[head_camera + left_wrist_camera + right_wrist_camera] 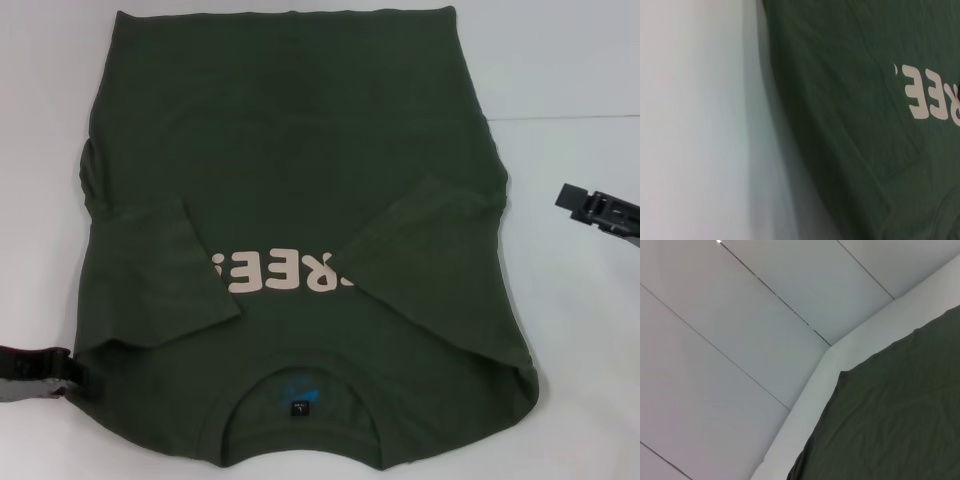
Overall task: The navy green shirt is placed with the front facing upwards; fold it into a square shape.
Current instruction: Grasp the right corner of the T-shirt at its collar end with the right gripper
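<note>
My right gripper is hovering beside the middle of the shirt and my left gripper is waiting at one shoulder, so my right gripper should move to the shirt's opposite shoulder first.
The navy green shirt lies flat on the white table, front up, with its collar nearest me. Both short sleeves are folded inward over the front, the left sleeve and the right sleeve, and they partly cover the pale lettering. My left gripper sits low at the shirt's near left corner, right at the fabric edge. My right gripper hovers over bare table, apart from the shirt's right edge. The shirt also shows in the left wrist view and the right wrist view.
The white table has bare surface on both sides of the shirt. The table's far edge and pale wall panels show in the right wrist view.
</note>
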Action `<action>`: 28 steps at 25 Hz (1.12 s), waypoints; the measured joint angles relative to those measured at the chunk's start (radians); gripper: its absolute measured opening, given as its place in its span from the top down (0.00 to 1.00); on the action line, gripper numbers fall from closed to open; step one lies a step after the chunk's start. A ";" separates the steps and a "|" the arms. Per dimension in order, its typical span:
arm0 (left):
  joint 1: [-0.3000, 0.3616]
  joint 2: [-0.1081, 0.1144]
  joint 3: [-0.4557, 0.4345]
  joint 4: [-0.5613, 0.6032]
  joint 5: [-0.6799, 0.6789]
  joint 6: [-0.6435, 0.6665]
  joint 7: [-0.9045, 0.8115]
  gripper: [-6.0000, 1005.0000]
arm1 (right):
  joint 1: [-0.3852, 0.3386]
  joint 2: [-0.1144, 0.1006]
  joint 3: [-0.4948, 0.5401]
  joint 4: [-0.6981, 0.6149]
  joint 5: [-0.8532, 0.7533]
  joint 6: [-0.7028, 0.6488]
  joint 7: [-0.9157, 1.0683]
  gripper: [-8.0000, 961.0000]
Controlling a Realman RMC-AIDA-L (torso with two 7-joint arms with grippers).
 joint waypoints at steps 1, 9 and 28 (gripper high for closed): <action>0.000 0.000 0.000 -0.002 0.000 0.001 0.000 0.95 | 0.001 -0.006 -0.004 -0.005 -0.008 -0.002 0.024 0.03; -0.008 -0.002 0.005 0.006 -0.003 0.006 0.019 0.95 | 0.117 -0.144 -0.033 -0.024 -0.292 -0.053 0.434 0.04; -0.009 0.002 0.007 0.030 -0.015 0.021 0.031 0.94 | 0.224 -0.194 -0.048 -0.058 -0.513 -0.223 0.701 0.04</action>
